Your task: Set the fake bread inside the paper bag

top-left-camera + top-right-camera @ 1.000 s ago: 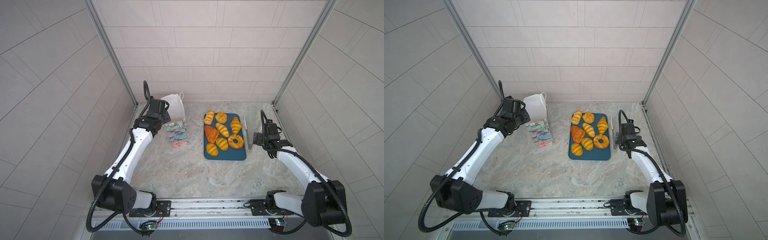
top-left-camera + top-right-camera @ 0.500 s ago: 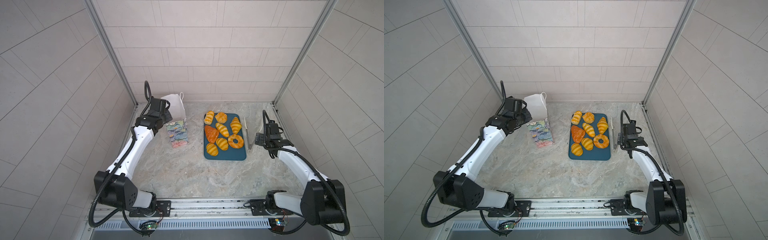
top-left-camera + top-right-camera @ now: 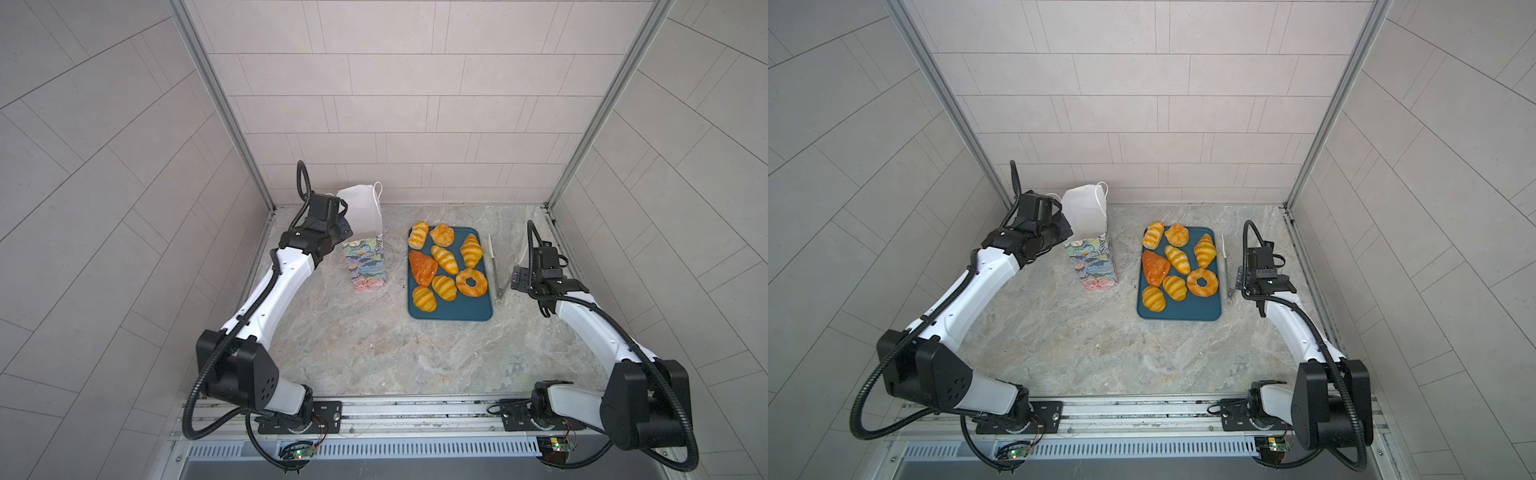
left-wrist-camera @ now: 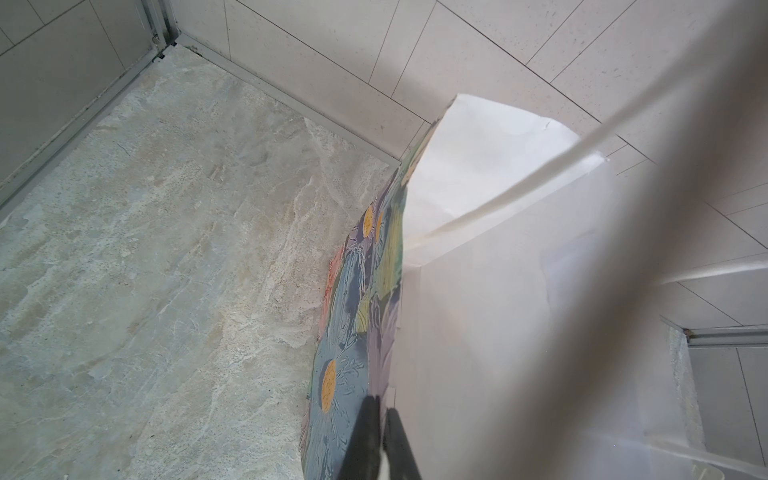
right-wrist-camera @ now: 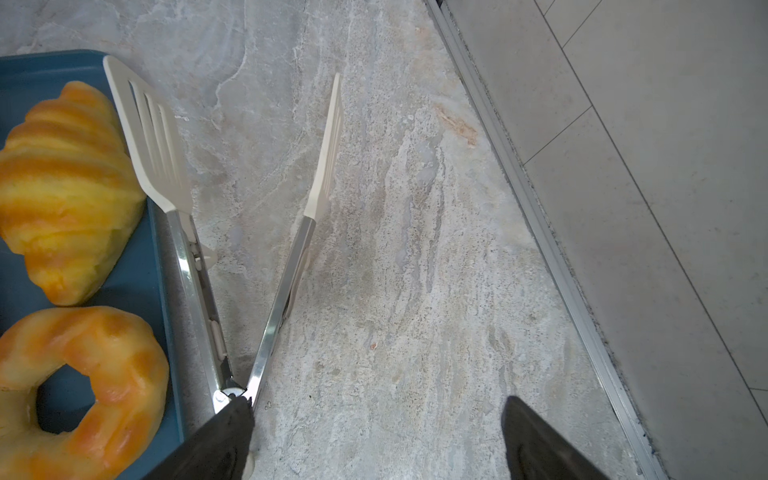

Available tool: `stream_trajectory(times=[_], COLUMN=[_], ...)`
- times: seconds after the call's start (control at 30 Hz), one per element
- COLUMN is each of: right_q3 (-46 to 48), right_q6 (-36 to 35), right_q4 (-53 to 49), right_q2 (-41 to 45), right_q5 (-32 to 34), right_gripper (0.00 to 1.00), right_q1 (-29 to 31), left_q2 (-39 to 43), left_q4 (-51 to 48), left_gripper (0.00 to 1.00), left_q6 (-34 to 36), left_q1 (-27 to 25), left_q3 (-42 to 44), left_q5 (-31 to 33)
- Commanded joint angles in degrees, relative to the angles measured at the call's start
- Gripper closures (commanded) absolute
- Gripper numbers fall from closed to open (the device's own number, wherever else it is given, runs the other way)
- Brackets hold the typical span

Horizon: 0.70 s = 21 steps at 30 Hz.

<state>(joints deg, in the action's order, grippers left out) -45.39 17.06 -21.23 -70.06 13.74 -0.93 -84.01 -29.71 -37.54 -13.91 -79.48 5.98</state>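
I should use my right gripper to lift the tongs (image 3: 493, 260) by the outer arm (image 5: 289, 276) toward my left gripper, as they lie spread open across the tray from it.
The paper bag (image 3: 365, 266) (image 3: 1093, 266) stands upright at the back left, with a floral print and its white lining open at the top. My left gripper (image 3: 341, 227) (image 4: 381, 415) is shut on the bag's left wall near the rim, one finger outside on the print (image 4: 353, 332) and one inside. The fake bread (image 3: 444, 266) (image 3: 1177, 259), several glossy golden pieces including a ring doughnut (image 3: 471, 282) (image 5: 104, 374), lies on the teal tray (image 3: 457, 309). My right gripper (image 3: 517, 280) (image 5: 378, 402) hangs open and empty just right of the tongs.
Metal tongs (image 3: 496, 270) (image 5: 199, 291) with cream slotted tips lie spread open on the marble table between the tray and my right gripper, their hinge by one fingertip. The tiled back wall and metal corner posts stand close behind the bag.
My left gripper has shut on the bag's wall. The right arm has hardly moved and stays open.
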Motion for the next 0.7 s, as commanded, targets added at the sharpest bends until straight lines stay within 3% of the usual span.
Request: stream_trajectory(times=[0.0, 0.27, 0.43, 0.53, 0.67], right_q3=[-0.49, -0.71, -2.78, -3.78, -4.87], right_q6=[1.31, 2.61, 4.81, 6.50, 8.17], right_q4=[-1.44, -2.45, -4.98, -5.02, -3.34], right_q2=[0.45, -0.94, -4.37, -6.89, -9.93], right_q5=[0.59, -0.53, -0.58, -1.07, -2.04], right_gripper=[0.05, 0.08, 0.14, 0.19, 0.24], right_q1=[-0.63, -1.06, -1.45, -1.71, -1.71], left_q2=[-0.55, -2.09, -0.98, 0.08, 2.02], left_q4=[1.93, 3.42, 3.26, 3.26, 3.42], left_gripper=[0.98, 0.97, 0.89, 0.80, 0.56], left_q6=[-1.98, -2.84, -2.44, -2.30, -1.33], left_q1=[-0.54, -1.51, -1.47, -1.46, -1.47], left_q3=[-1.55, -2.58, -1.87, -0.98, 0.31], left_q5=[0.35, 0.35, 1.35, 1.67, 2.14])
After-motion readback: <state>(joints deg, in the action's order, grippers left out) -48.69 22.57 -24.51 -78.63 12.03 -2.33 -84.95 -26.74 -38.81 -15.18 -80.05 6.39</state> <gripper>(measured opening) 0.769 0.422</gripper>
